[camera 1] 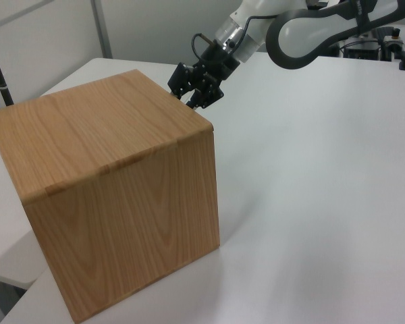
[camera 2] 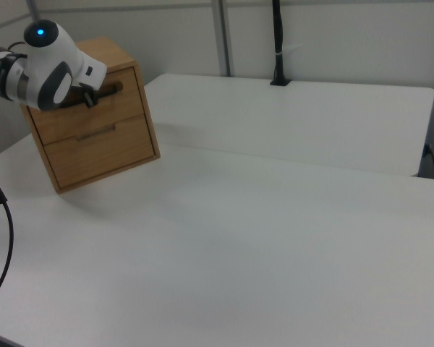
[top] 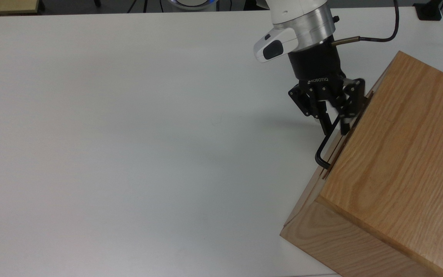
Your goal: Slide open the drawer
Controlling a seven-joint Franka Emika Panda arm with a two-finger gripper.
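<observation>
The cabinet's long side (camera 1: 131,223) fits a deep drawer; my handle pull will slide it far, level.
The drawer (camera 2: 101,108) is the upper one in a light wooden cabinet (top: 398,165) and sits flush in it. Its long black bar handle (top: 326,146) runs along the cabinet's front top edge in the top view. My gripper (top: 335,127) hangs over the upper half of that handle, one finger on each side of the bar, open with narrow gaps. From the left view the gripper (camera 1: 194,96) is at the cabinet's (camera 1: 115,189) far top edge. In the right view the arm's white joint (camera 2: 50,65) hides part of the drawer front, and the handle (camera 2: 110,90) pokes out beside it.
The cabinet stands at the top view's right on a white table (top: 129,134). A second drawer (camera 2: 105,144) lies below the first. A black post (camera 2: 277,43) stands at the table's far edge in the right view, and a black clamp (top: 429,11) at the top view's top right corner.
</observation>
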